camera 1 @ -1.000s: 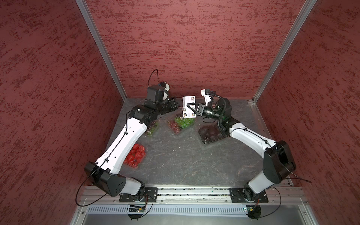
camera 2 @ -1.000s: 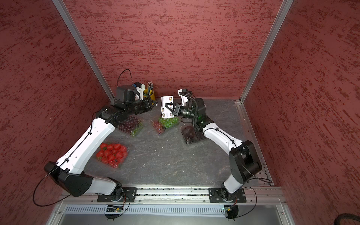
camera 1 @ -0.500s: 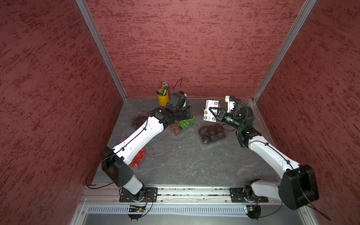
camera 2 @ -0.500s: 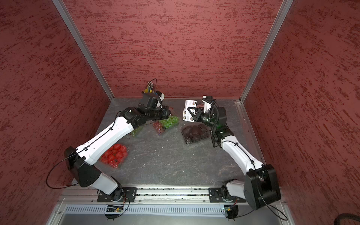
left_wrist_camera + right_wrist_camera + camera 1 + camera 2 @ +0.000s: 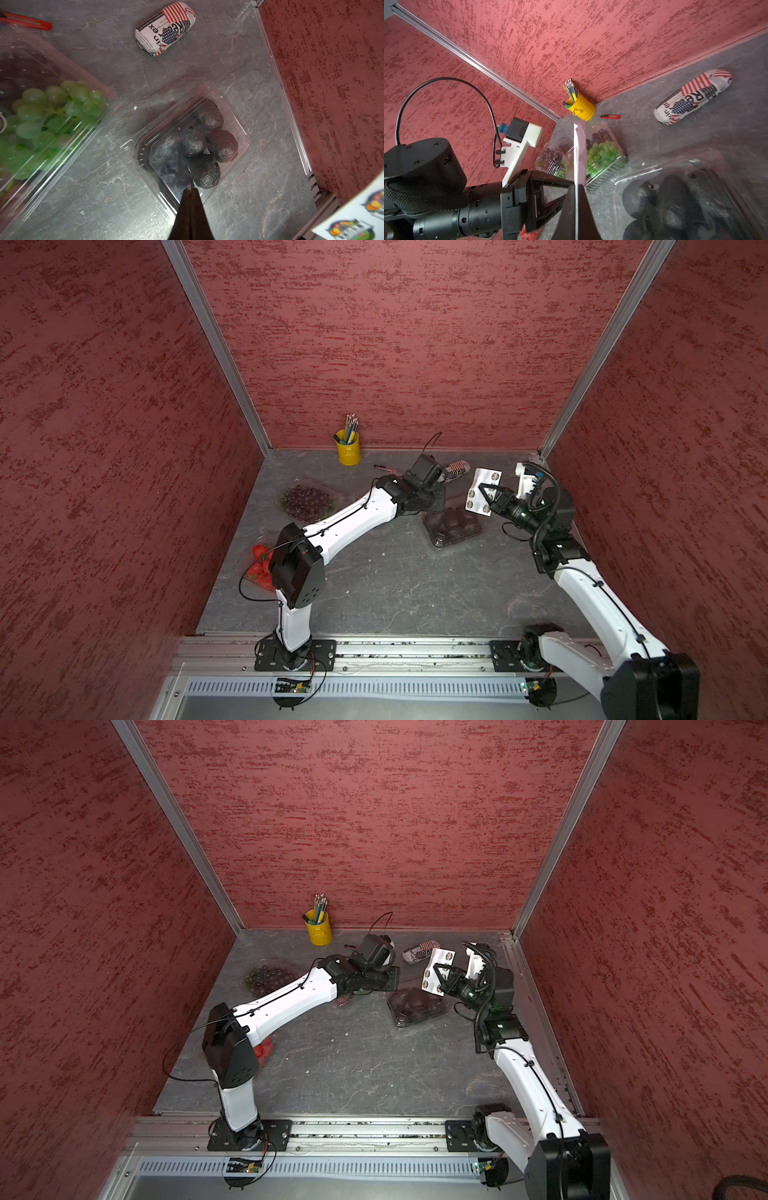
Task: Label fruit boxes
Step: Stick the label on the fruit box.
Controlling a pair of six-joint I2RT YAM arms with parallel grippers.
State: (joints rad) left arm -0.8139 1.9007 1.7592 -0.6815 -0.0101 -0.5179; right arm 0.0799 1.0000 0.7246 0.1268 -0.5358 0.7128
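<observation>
The dark fruit box's lid [image 5: 192,140] lies uncovered and unlabelled below my left gripper's sticker, so I should keep lowering toward the middle [image 5: 453,521] of the lid until the sticker meets it.
My left gripper [image 5: 190,188] is shut just above the clear box of dark fruit [image 5: 193,145], with a tiny pale sliver pinched at its tips. In both top views it [image 5: 436,504] hovers at that box's [image 5: 453,524] far left corner. My right gripper [image 5: 577,187] is shut on the white sticker sheet [image 5: 482,493], held upright right of that box. The green grape box [image 5: 52,116] lies under my left arm. The dark red grape box [image 5: 307,499] sits back left. My left arm partly hides the strawberry box [image 5: 259,566].
A yellow pencil cup [image 5: 348,450] stands at the back wall. A flag-print case [image 5: 455,468] and a small red cutter [image 5: 27,21] lie on the grey table [image 5: 395,580] behind the boxes. Red walls close three sides, and the right wall is near my right arm.
My left arm has swung right, from the back-left boxes to over the dark fruit box. My right arm has carried the sheet right, towards the back right corner.
</observation>
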